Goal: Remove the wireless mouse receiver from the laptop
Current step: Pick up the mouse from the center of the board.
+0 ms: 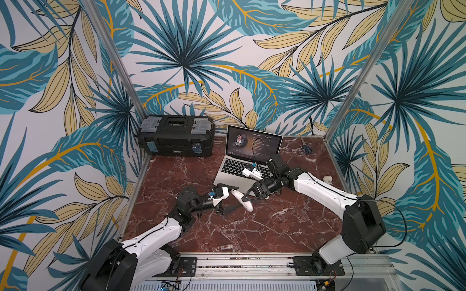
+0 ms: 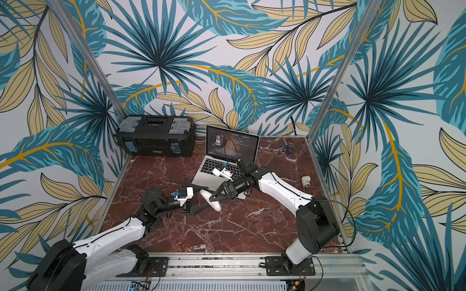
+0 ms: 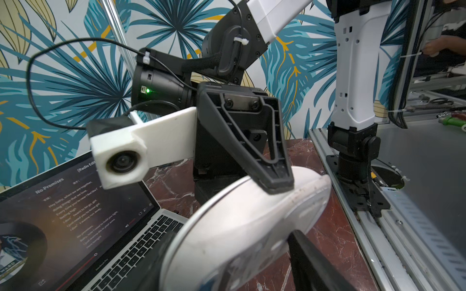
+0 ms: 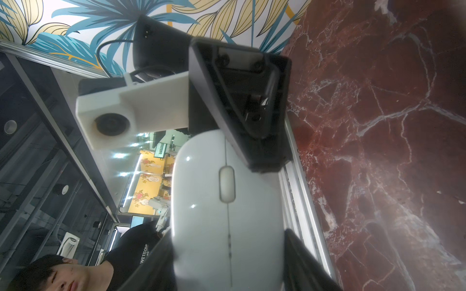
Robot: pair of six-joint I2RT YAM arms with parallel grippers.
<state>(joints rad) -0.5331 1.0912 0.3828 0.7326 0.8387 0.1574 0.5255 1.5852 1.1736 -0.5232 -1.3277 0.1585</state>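
Note:
The mouse (image 1: 241,200) is tilted on edge in my right gripper. Next, my left gripper takes the mouse and puts it down bottom side up (image 1: 239,216), so that my right gripper is free.
The silver laptop (image 1: 233,167) (image 2: 214,166) (image 3: 113,241) stands open at the back of the marble table, its screen lit. A white mouse (image 1: 248,206) (image 2: 216,204) (image 3: 252,214) (image 4: 227,214) sits in front of the laptop's near edge, between both grippers. From the right, my right gripper (image 1: 245,199) (image 2: 214,197) (image 4: 227,252) is shut on the mouse. My left gripper (image 1: 237,197) (image 2: 208,196) (image 3: 232,252) comes from the left, and its fingers are open around the mouse's other end. The wireless mouse receiver shows in no view.
A black toolbox (image 1: 176,137) stands at the back left beside the laptop. Blue-handled scissors (image 1: 306,148) lie at the back right and a small white object (image 1: 327,179) at the right edge. A metal rail (image 1: 239,262) runs along the front.

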